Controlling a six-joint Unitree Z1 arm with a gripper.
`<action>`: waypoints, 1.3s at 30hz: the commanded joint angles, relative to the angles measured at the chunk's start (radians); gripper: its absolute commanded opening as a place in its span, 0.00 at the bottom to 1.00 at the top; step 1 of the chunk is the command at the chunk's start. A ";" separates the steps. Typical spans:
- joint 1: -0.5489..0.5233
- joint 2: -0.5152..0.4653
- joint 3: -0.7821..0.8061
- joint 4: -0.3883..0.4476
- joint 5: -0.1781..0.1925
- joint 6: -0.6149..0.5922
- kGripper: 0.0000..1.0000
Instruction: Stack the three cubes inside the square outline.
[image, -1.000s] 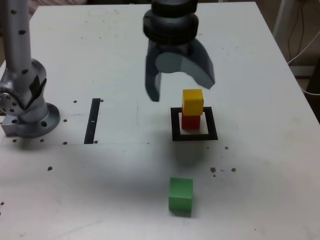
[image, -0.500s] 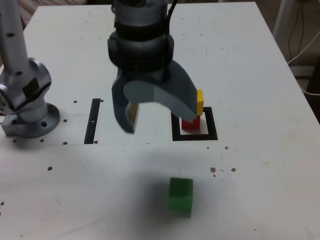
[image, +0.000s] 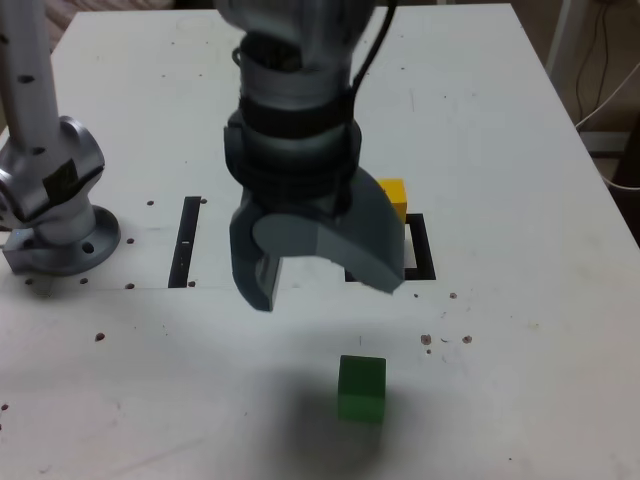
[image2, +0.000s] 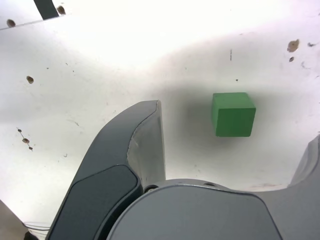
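Note:
The yellow cube (image: 396, 197) sits high above the square outline (image: 422, 247), so the red cube should be in view under the yellow cube when I carry the green cube over.
The green cube (image: 361, 388) lies alone on the white table near the front edge. My gripper (image: 318, 280) hangs open and empty above the table, just behind that cube and slightly toward the exterior view's left. In the wrist view the green cube (image2: 233, 114) sits on the table beyond the spread fingers (image2: 145, 145), untouched. Behind the gripper only a corner of the yellow cube (image: 396, 194) shows, high over the square outline (image: 423, 252). The red cube is hidden by the gripper.
The arm's grey base (image: 55, 215) stands at the exterior view's left. A thin black strip (image: 186, 240) lies between the base and the outline. Small brown specks (image: 445, 340) dot the table. The table's right edge (image: 590, 170) runs close by.
The gripper has travelled from above the yellow-on-red stack toward the table's front and the exterior view's left, staying open; it now covers the red cube and most of the outline.

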 joint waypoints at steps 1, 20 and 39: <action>-0.003 0.011 0.000 -0.024 -0.013 0.001 0.99; -0.040 0.072 0.061 -0.198 -0.070 -0.001 1.00; -0.031 0.175 0.079 -0.259 -0.078 0.015 0.92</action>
